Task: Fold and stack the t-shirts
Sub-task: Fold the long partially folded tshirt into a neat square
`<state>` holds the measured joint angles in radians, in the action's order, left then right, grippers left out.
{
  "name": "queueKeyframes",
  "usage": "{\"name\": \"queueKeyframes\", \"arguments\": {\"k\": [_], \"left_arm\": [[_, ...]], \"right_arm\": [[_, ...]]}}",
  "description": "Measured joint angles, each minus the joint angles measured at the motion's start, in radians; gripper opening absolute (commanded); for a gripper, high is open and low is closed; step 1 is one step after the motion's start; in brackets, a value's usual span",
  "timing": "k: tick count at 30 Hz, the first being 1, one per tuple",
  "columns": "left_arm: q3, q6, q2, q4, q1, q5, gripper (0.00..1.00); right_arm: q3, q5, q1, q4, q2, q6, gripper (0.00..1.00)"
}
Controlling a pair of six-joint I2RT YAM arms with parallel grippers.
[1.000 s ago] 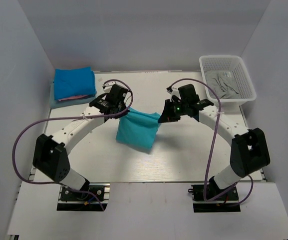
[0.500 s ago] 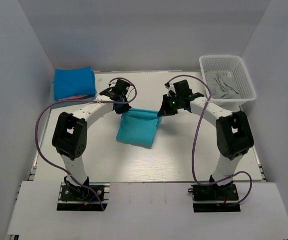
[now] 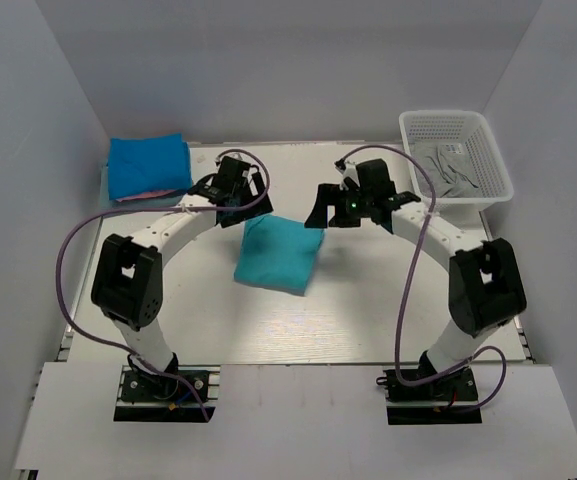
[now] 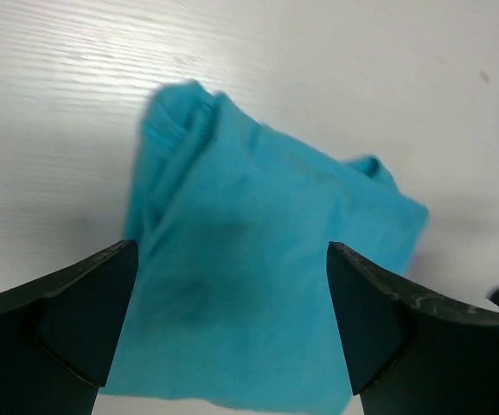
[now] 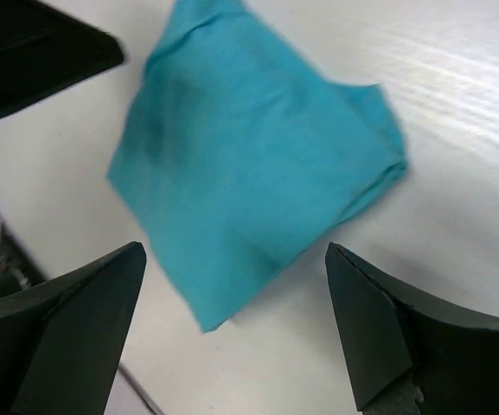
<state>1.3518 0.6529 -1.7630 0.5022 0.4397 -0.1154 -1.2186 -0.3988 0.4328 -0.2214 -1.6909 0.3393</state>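
I can see that the folded turquoise t-shirt's near edge (image 3: 271,287) is slanted. Next, my right gripper goes to its near corner (image 3: 302,290) and straightens the t-shirt before my left gripper stacks it.
A folded turquoise t-shirt (image 3: 277,253) lies flat on the white table (image 3: 368,310), free of both grippers. It fills the left wrist view (image 4: 258,259) and the upper part of the right wrist view (image 5: 249,181). My left gripper (image 3: 241,207) hovers over its far left corner, jaws wide open (image 4: 232,251). My right gripper (image 3: 319,212) hovers over its far right corner, also wide open (image 5: 236,249). A stack of folded t-shirts sits at the back left: deep blue (image 3: 148,163) on top, a pink edge (image 3: 154,195) under it, pale grey-blue (image 3: 107,202) at the bottom.
A white lattice basket (image 3: 409,126) stands at the back right with crumpled grey fabric (image 3: 450,166) inside. Grey walls close in on the left, back and right. Purple cables loop off both arms.
Both grippers went from shut on the turquoise t-shirt's top corners to wide open. The shirt dropped from hanging to lying flat on the table, and both grippers drew back a little.
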Motion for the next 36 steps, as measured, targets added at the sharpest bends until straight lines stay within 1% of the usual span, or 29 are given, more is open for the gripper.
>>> {"name": "queueKeyframes", "arguments": {"k": [3, 5, 8, 11, 14, 17, 21, 25, 28, 31, 34, 36], "left_arm": [[-0.051, -0.03, 0.02, -0.084, 0.009, 0.104, 1.0], [-0.051, -0.044, -0.007, -0.135, 0.014, 0.163, 1.0], [-0.034, -0.056, -0.079, -0.182, 0.016, 0.213, 1.0], [0.0, -0.065, -0.172, -0.188, 0.011, 0.229, 1.0], [0.03, -0.069, -0.252, -0.175, 0.002, 0.221, 1.0], [0.055, -0.071, -0.259, -0.166, -0.007, 0.197, 1.0], [0.056, -0.069, -0.267, -0.167, -0.012, 0.194, 1.0], [0.063, -0.07, -0.266, -0.161, -0.013, 0.194, 1.0], [0.077, -0.07, -0.263, -0.128, -0.013, 0.175, 1.0], [0.082, -0.07, -0.23, -0.086, -0.013, 0.143, 1.0], [0.079, -0.068, -0.155, -0.046, -0.014, 0.097, 1.0], [0.044, -0.063, -0.065, -0.051, -0.014, 0.068, 1.0]], "right_arm": [[0.076, -0.075, 0.015, 0.06, 0.039, 0.014, 0.9], [0.08, -0.103, 0.02, 0.091, 0.012, 0.021, 0.9], [0.08, -0.125, 0.018, 0.15, -0.051, 0.02, 0.9], [0.08, -0.143, 0.011, 0.236, -0.128, 0.015, 0.9], [0.078, -0.145, 0.006, 0.278, -0.189, 0.014, 0.9], [0.078, -0.142, -0.005, 0.315, -0.255, 0.017, 0.9], [0.058, -0.178, -0.019, 0.375, -0.294, 0.018, 0.9], [0.016, -0.192, -0.021, 0.367, -0.315, -0.015, 0.9], [-0.004, -0.177, -0.019, 0.328, -0.297, -0.054, 0.9], [-0.004, -0.168, -0.013, 0.291, -0.224, -0.067, 0.9], [0.005, -0.16, -0.003, 0.264, -0.109, -0.063, 0.9], [0.039, -0.177, 0.009, 0.277, -0.014, -0.057, 0.9]]}}
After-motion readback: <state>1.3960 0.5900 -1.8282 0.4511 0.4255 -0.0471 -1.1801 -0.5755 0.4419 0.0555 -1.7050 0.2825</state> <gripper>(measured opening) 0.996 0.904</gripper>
